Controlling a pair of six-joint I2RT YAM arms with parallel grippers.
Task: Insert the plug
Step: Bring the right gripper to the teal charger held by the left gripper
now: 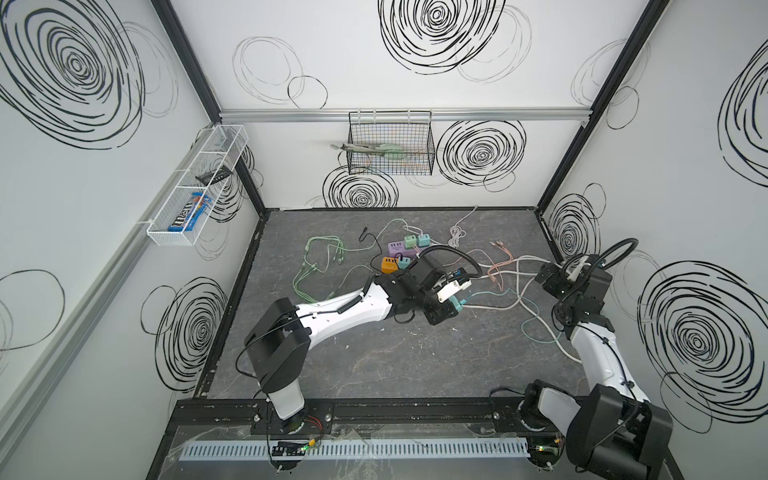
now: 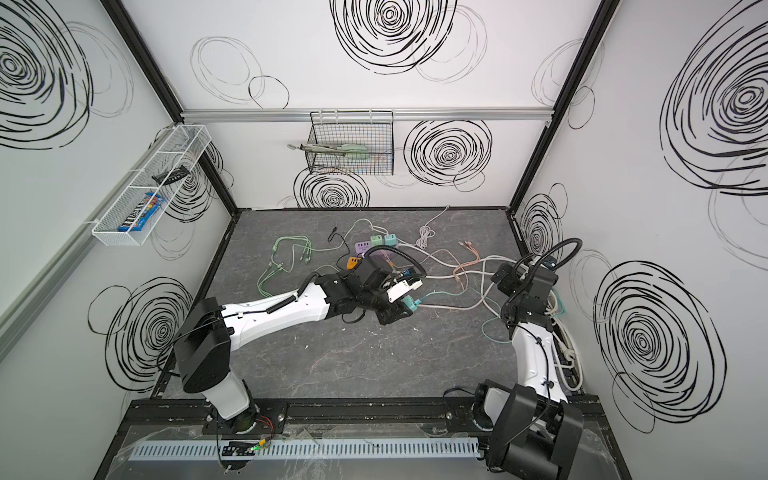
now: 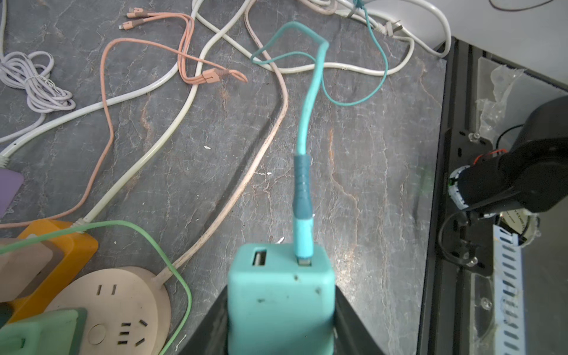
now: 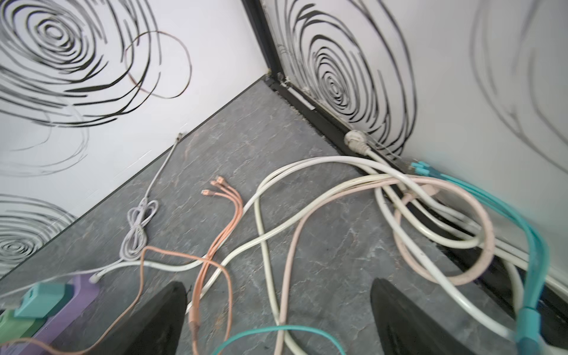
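Note:
The teal charger cube's port end (image 3: 278,258) sticks out beyond my left gripper's fingers, so my right gripper should keep coming closer until its fingers close on that end (image 1: 458,303).
My left gripper (image 3: 281,307) is shut on a teal charger cube (image 3: 281,295), its black fingers (image 3: 212,325) pressed against both sides of the cube. A teal USB plug (image 3: 304,242) with a dark strain relief sits in one of the cube's two ports; the other port (image 3: 259,257) is empty. Its teal cable (image 3: 310,101) loops away over the grey floor. Both top views show the cube (image 1: 457,306) (image 2: 411,306) held just above the floor, mid-table. My right gripper (image 4: 278,295) is open with nothing between its fingers, hovering over loose cables near the right wall (image 1: 548,274).
An orange power block (image 3: 61,246) and a round beige socket (image 3: 123,307) lie beside the cube. A purple strip (image 4: 76,295), peach multi-head cable (image 4: 221,215), thick white cords (image 4: 307,172) and a coiled grey cable (image 4: 138,227) clutter the floor. A wire basket (image 1: 390,145) hangs on the back wall.

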